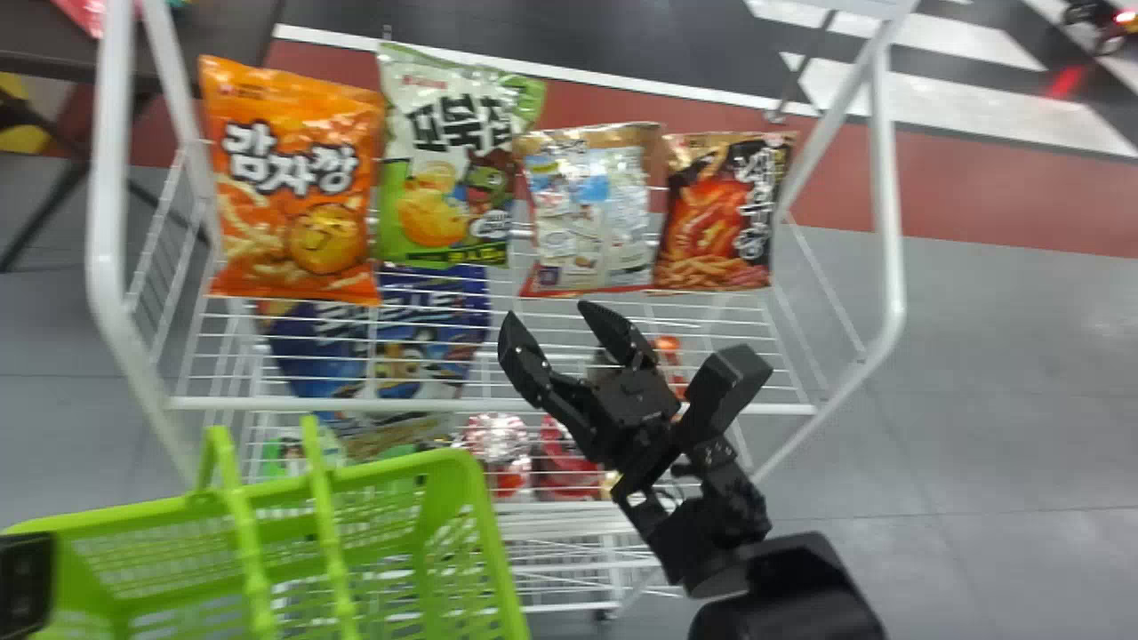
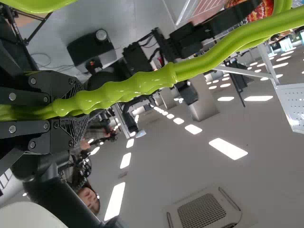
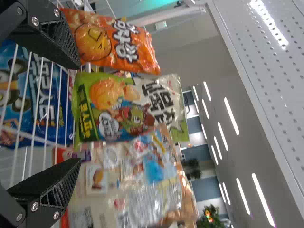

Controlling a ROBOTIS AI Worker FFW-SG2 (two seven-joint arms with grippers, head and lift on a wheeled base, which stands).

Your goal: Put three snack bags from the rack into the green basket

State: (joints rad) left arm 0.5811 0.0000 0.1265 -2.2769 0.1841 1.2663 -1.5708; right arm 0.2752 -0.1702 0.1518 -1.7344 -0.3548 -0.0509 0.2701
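The front of the orange bag bulges plump, so the orange bag will pucker where the robot pinches it and its top end will stay spread when the robot carries it.
On the rack's upper level lean an orange bag, a green-white bag, a beige bag and a black-red bag. My right gripper stands open just in front of the beige bag's lower edge. In the right wrist view, the green-white bag lies beyond my open right gripper, between the orange bag and beige bag. The green basket is at lower left, my left arm beside it; in its wrist view my left gripper clasps the basket's handle.
A blue bag and several other packages sit lower in the rack, beneath the upper wire shelf. White posts frame the rack on both sides. A dark table stands behind at the left.
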